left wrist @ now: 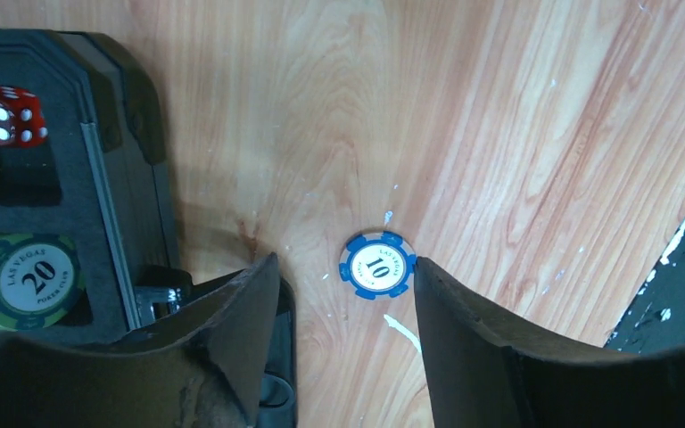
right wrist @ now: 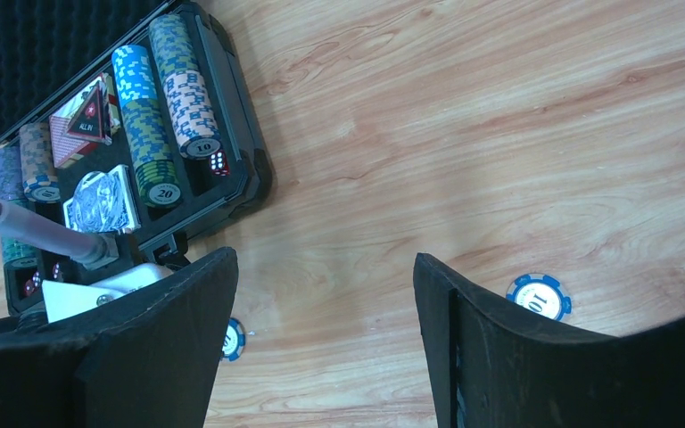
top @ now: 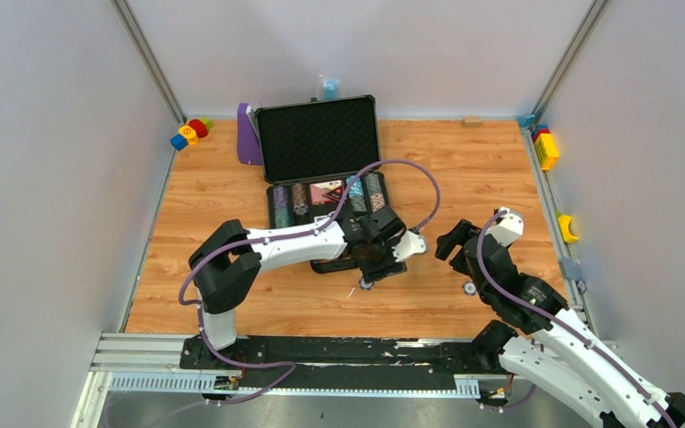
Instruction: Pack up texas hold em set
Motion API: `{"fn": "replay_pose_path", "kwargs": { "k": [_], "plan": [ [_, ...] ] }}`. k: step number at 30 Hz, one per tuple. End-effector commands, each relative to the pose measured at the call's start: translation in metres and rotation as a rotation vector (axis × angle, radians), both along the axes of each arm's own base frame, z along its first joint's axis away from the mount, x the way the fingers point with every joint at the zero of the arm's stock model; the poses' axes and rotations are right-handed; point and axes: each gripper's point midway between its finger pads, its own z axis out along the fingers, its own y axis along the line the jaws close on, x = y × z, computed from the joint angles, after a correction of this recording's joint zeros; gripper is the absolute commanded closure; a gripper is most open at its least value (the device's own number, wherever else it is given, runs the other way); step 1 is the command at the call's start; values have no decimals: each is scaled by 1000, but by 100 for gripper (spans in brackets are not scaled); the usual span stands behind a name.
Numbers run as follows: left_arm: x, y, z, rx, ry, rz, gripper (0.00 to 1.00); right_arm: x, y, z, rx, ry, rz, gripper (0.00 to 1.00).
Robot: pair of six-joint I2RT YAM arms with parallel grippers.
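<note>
The blue chip (left wrist: 377, 266) is near the case's handle, so next I move it with my left gripper to the wood (left wrist: 205, 147) by the case's corner for my right gripper.
The dark grey briefcase (top: 320, 143) lies open at the back middle, with rows of striped chips (top: 357, 193) and a card deck (right wrist: 98, 201) in its foam tray. My left gripper (left wrist: 345, 262) hangs open just off the case's front right corner (left wrist: 130, 178). A blue "10" chip (left wrist: 377, 265) lies flat on the wood below its fingertips. A red die (left wrist: 0, 114) and a green "20" stack (left wrist: 27, 281) sit in the tray. My right gripper (right wrist: 325, 259) is open and empty above bare wood, and another blue chip (right wrist: 540, 296) lies just in front of it.
A purple stand (top: 248, 134) leans by the case's left side. Coloured toy blocks sit at the back left (top: 190, 133) and along the right wall (top: 547, 150). A metal rail (top: 321, 352) runs along the near edge. The left arm's purple cable (top: 410, 174) loops over the case.
</note>
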Motion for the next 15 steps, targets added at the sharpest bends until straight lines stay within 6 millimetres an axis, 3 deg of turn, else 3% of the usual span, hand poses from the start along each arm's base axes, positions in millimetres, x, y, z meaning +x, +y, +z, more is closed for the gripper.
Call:
{"fn": "replay_pose_path", "kwargs": {
  "k": [1, 4, 6, 15],
  "plan": [
    [-12, 9, 11, 15, 41, 2, 29, 2, -4, 18, 23, -34, -28, 27],
    [-20, 26, 1, 90, 73, 23, 15, 1, -5, 18, 25, -37, -33, 27],
    [-23, 32, -6, 118, 78, 30, 13, 1, -6, 18, 28, -38, -35, 27],
    [-26, 23, -29, 188, 85, 3, 19, 1, -5, 20, 28, -40, -33, 27]
  ]
}}
